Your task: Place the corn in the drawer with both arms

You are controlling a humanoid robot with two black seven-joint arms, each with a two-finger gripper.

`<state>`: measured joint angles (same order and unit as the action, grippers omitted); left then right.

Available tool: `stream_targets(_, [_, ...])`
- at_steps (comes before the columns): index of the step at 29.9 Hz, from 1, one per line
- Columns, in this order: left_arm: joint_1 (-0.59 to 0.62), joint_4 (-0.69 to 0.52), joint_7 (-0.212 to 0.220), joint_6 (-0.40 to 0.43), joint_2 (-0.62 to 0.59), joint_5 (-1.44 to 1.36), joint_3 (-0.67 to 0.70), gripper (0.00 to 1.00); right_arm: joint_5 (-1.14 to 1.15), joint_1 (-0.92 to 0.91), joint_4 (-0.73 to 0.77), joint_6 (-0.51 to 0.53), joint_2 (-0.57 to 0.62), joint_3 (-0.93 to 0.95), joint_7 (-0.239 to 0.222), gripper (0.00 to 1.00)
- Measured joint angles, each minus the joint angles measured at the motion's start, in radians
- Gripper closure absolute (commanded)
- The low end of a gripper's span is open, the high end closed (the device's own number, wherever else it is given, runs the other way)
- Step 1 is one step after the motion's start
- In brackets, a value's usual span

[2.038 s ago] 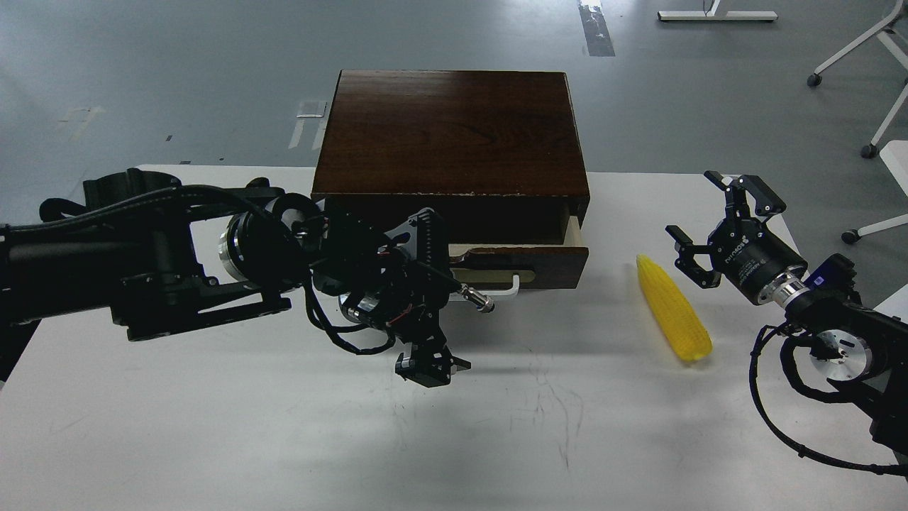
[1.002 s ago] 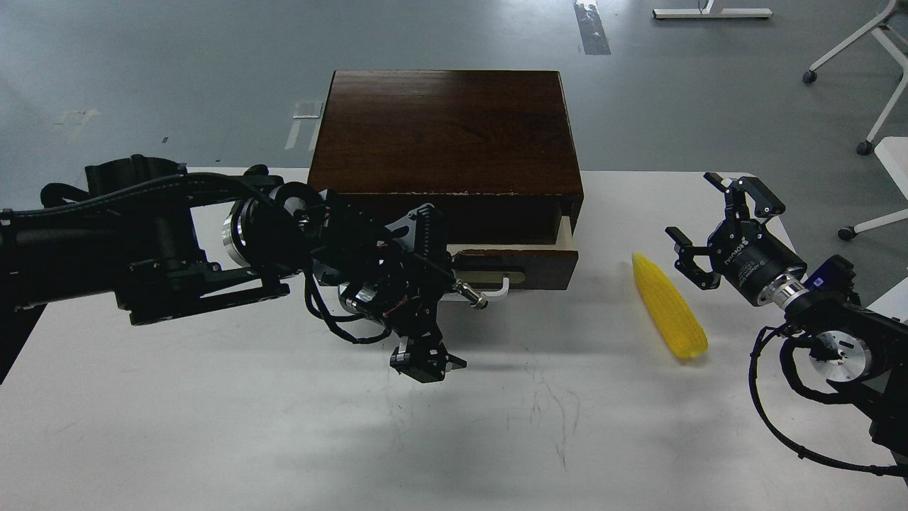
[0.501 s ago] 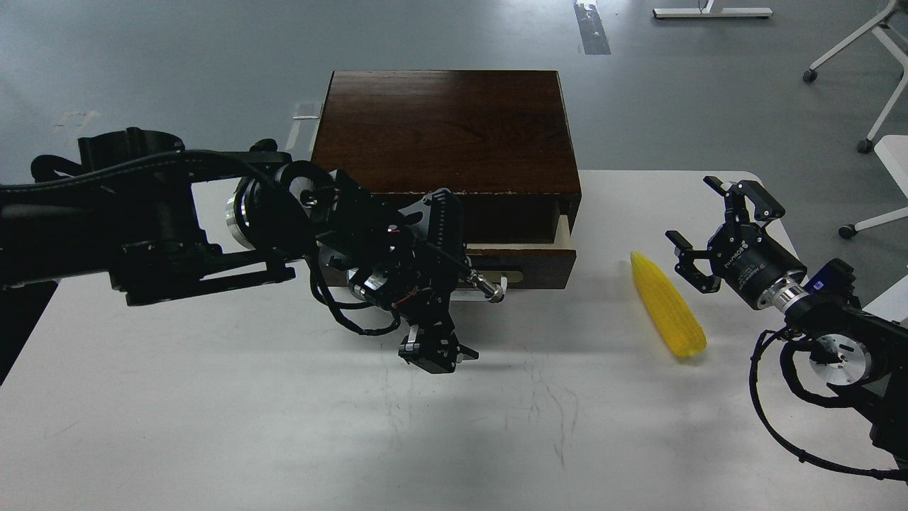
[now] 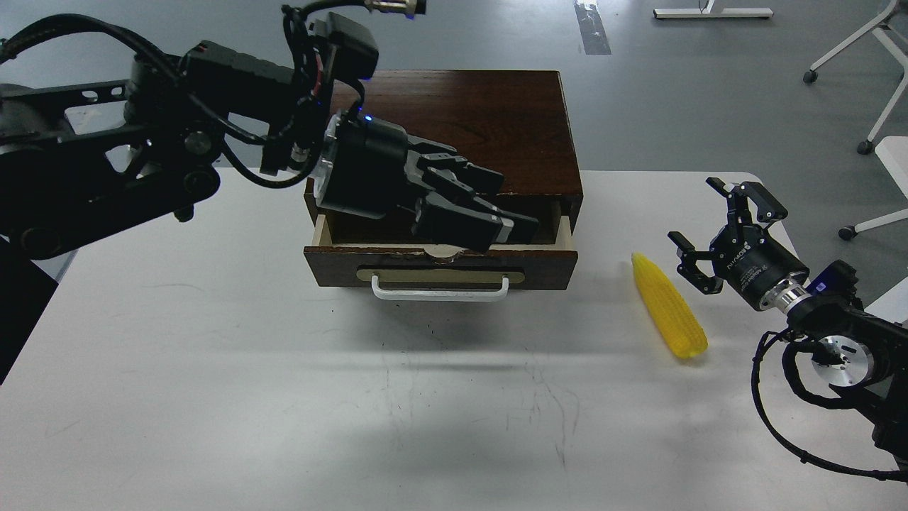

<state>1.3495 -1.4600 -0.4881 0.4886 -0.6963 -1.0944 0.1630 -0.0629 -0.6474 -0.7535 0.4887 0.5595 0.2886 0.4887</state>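
My right gripper is about to pick up the yellow corn (image 4: 669, 306) from the table. The drawer's opening (image 4: 374, 229) is wider than the yellow corn is long, so I expect the yellow corn to fit inside lying crosswise.
The yellow corn (image 4: 669, 316) lies on the white table (image 4: 284, 397), right of the dark wooden box (image 4: 468, 121), pointed end away from me. The drawer (image 4: 440, 266) is pulled out a little, its white handle (image 4: 440, 291) in full view and its cream inner sides showing. My left gripper (image 4: 514, 206) hangs above the drawer's opening, pointing right, fingers apart and empty. My right gripper (image 4: 694, 211) is open and empty, just right of the corn's pointed end, not touching it.
White chair legs on castors (image 4: 869, 145) stand on the grey floor at the far right. The table's right edge (image 4: 794, 234) runs close under my right arm. Bare tabletop lies in front of the drawer.
My left arm has swung up from in front of the drawer to above it, uncovering the handle. The drawer's opening, the corn and the right arm look unchanged.
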Motion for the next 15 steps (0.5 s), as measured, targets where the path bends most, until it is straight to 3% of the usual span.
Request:
stream_targets(5, [-0.128,0.049,0.0,-0.045,-0.104,0.464,0.004,0.02,0.0,0.0,0.0,0.0,-0.001,0.0,0.0,0.0])
stream_targets(9, [-0.252,0.105,-0.001,-0.092,-0.153,0.683,0.004,0.02,0.0,0.0,0.0,0.0,0.0,0.0,0.0,0.0])
stream_targets(15, [-0.408,0.274,-0.001,-0.087,-0.163,1.017,0.005,0.02,0.003,0.0,-0.006,0.0,0.014,0.0,0.0,0.0])
